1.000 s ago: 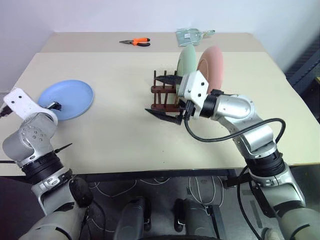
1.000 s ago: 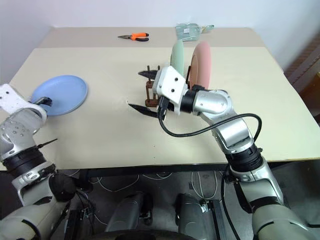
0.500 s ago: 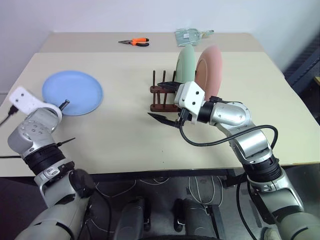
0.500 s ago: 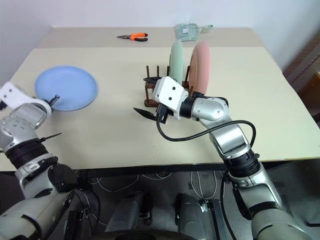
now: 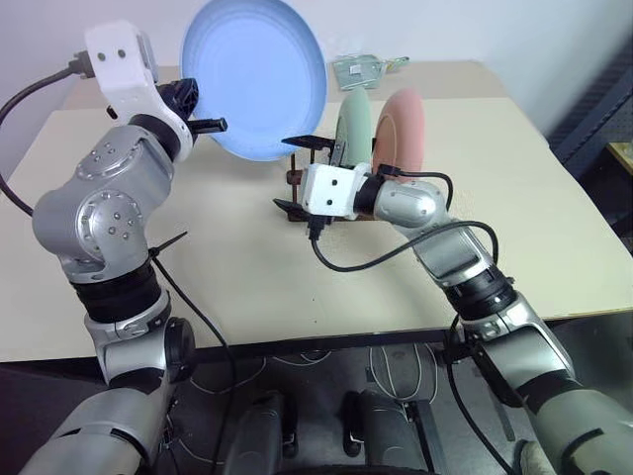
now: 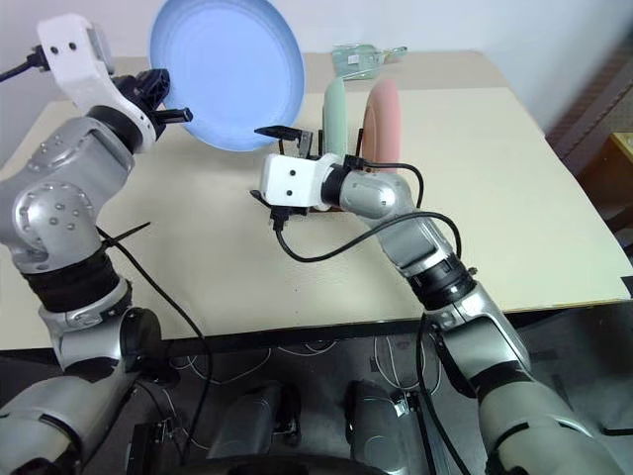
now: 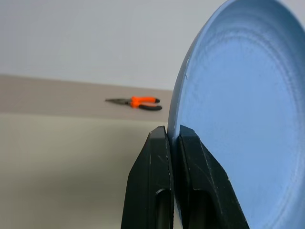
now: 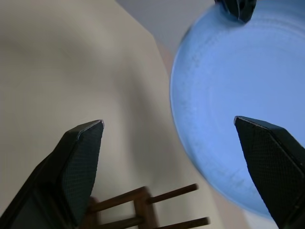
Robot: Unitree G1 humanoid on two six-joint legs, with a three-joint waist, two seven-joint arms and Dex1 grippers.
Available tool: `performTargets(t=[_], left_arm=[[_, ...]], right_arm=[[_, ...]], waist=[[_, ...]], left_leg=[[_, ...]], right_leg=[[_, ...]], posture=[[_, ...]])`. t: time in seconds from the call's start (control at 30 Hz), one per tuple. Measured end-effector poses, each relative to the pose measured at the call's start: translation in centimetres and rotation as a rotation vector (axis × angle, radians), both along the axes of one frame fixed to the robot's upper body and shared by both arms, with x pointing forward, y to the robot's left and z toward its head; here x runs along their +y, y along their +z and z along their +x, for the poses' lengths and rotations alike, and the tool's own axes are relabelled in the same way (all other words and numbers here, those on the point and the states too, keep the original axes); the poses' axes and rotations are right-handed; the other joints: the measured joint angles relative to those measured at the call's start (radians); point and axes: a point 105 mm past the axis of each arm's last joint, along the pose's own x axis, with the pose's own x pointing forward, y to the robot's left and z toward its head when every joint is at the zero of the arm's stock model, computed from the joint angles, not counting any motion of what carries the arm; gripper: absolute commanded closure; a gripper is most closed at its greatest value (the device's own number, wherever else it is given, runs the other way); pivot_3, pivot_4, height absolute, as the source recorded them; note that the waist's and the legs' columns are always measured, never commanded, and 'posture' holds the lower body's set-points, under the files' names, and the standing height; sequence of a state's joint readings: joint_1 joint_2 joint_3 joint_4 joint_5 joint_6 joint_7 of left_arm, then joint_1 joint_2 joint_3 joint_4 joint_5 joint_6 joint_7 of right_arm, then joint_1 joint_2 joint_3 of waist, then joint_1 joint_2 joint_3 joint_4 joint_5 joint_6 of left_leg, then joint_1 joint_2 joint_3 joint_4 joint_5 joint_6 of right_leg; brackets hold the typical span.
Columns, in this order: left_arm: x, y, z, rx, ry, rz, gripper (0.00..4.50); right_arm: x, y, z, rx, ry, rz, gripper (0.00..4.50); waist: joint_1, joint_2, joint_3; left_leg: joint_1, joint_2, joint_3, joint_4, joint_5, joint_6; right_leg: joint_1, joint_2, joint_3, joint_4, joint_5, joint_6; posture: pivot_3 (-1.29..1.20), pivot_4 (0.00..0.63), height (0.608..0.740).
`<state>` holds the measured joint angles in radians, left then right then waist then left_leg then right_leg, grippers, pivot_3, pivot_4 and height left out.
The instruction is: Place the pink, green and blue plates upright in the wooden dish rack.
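Observation:
The blue plate (image 5: 254, 79) in my left gripper hangs with its broad side to the rack's slots, so my right gripper should grab the plate's lower rim (image 5: 274, 156) and turn the plate edge-on.
My left gripper (image 5: 203, 109) is shut on the rim of the blue plate (image 5: 255, 79) and holds it on edge, high above the table, just left of the rack. The left wrist view shows both fingers (image 7: 159, 157) pinched on that rim. The green plate (image 5: 353, 124) and the pink plate (image 5: 401, 119) stand upright side by side in the wooden dish rack (image 8: 143, 202), green on the left. My right gripper (image 5: 294, 176) hangs open in front of the rack's left end, below the blue plate (image 8: 238, 95), with nothing between its fingers.
Orange-handled pliers (image 7: 138, 101) lie on the far part of the beige table (image 5: 247, 277). A clear green dustpan (image 5: 361, 67) lies at the far edge behind the rack. The table's front edge runs close to my body.
The left gripper shut on the blue plate's rim, then lifted it off the table, up and to the right, turning it on edge. The right gripper rolled and shifted slightly left by the rack.

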<state>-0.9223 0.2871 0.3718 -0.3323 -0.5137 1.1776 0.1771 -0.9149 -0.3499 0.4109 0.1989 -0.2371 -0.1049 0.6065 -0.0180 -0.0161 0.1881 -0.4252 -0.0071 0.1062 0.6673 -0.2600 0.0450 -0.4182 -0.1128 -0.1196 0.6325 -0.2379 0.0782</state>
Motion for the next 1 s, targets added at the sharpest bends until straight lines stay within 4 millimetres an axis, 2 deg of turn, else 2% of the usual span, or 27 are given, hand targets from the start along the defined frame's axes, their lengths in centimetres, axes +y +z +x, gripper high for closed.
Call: performTargets(t=[0.1, 0.2, 0.43, 0.47, 0.57, 0.63, 0.7, 0.77, 0.83, 0.87, 0.93, 1.0], left_arm=[[-0.2, -0.5, -0.2, 0.050, 0.013, -0.023, 4.47], [-0.3, -0.6, -0.5, 0.065, 0.017, -0.030, 4.50], [0.1, -0.4, -1.2, 0.055, 0.040, -0.041, 4.50], [0.0, -0.1, -1.3, 0.043, 0.030, -0.042, 4.50], [-0.4, 0.1, -1.3, 0.032, 0.003, -0.059, 3.48], [-0.8, 0.3, -1.2, 0.006, -0.021, -0.135, 2.50], [0.8, 2.3, -1.0, -0.087, 0.026, -0.289, 1.58], [4.8, 4.9, -1.6, -0.220, 0.160, -0.435, 1.58], [9.2, 5.4, -2.5, -0.286, 0.330, -0.420, 1.58], [11.5, 4.8, -2.9, -0.285, 0.425, -0.356, 1.58], [14.3, 2.8, -3.1, -0.237, 0.538, -0.216, 1.58], [15.1, 0.4, -2.5, -0.169, 0.554, -0.032, 1.58]], right_arm=[[0.8, 0.1, 1.0, -0.064, -0.022, -0.014, 0.00], [1.0, 0.4, 2.4, -0.121, -0.070, -0.013, 0.84], [1.6, -0.3, 2.8, -0.156, -0.066, -0.030, 4.40], [1.7, -0.6, 2.7, -0.160, -0.059, -0.047, 4.46], [1.7, -0.5, 2.6, -0.169, -0.056, -0.043, 4.50], [1.6, -0.3, 2.7, -0.173, -0.062, -0.036, 4.50], [1.5, 0.2, 2.5, -0.182, -0.056, -0.021, 4.50], [1.5, 1.1, 1.9, -0.170, -0.027, 0.018, 4.50], [1.3, 2.3, 1.1, -0.136, 0.016, 0.080, 4.50], [1.1, 3.0, 0.4, -0.099, 0.049, 0.129, 4.50], [0.6, 4.4, -0.7, -0.015, 0.101, 0.233, 4.50], [0.2, 6.4, -1.8, 0.122, 0.164, 0.390, 4.50]], waist=[[0.002, 0.000, 0.000], [0.002, 0.000, 0.000], [0.000, 0.000, 0.000], [0.001, 0.000, 0.000], [0.001, 0.001, 0.000], [0.002, 0.001, 0.000], [0.001, 0.000, 0.001], [-0.007, 0.000, 0.001], [-0.016, 0.001, 0.001], [-0.022, 0.001, 0.001], [-0.023, 0.001, 0.001], [-0.017, 0.001, 0.001]], left_leg=[[0.000, 0.000, -0.001, 0.000, 0.000, 0.000], [0.000, 0.000, -0.001, 0.000, 0.000, 0.000], [0.000, 0.000, -0.001, 0.000, 0.000, 0.000], [0.000, 0.000, -0.001, 0.000, 0.000, 0.000], [0.000, 0.000, -0.002, 0.000, 0.000, -0.001], [0.000, 0.000, -0.002, 0.000, 0.000, -0.001], [0.000, 0.000, -0.002, 0.000, 0.000, -0.001], [0.001, 0.001, -0.001, -0.001, 0.001, -0.001], [0.002, 0.001, -0.001, -0.004, 0.001, -0.002], [0.003, 0.001, -0.001, -0.004, 0.001, -0.003], [0.002, 0.002, -0.001, -0.004, 0.001, -0.003], [0.002, 0.002, -0.002, -0.002, 0.001, -0.003]], right_leg=[[0.000, 0.000, 0.000, 0.000, 0.000, 0.000], [0.000, 0.000, 0.000, 0.000, 0.000, 0.000], [0.001, 0.001, 0.000, 0.000, 0.000, 0.000], [0.001, 0.001, 0.000, 0.000, 0.000, 0.000], [0.001, 0.001, 0.000, 0.000, 0.000, 0.000], [0.001, 0.001, 0.000, -0.001, 0.000, 0.000], [0.001, 0.001, 0.000, -0.001, 0.000, 0.000], [0.001, 0.001, 0.000, -0.001, 0.000, 0.000], [0.001, 0.002, 0.000, 0.000, 0.000, -0.001], [0.001, 0.005, 0.000, 0.000, 0.000, -0.001], [0.002, 0.006, 0.000, 0.000, 0.000, -0.001], [0.003, 0.006, 0.000, 0.000, 0.000, -0.001]], posture=[[0.00, 0.150, 0.740], [0.00, 0.150, 0.740], [0.00, 0.150, 0.740], [0.00, 0.150, 0.740], [0.00, 0.150, 0.740], [0.00, 0.150, 0.740], [0.00, 0.150, 0.740], [0.00, 0.150, 0.740], [0.00, 0.150, 0.740], [0.00, 0.150, 0.740], [0.00, 0.150, 0.740], [0.00, 0.150, 0.740]])
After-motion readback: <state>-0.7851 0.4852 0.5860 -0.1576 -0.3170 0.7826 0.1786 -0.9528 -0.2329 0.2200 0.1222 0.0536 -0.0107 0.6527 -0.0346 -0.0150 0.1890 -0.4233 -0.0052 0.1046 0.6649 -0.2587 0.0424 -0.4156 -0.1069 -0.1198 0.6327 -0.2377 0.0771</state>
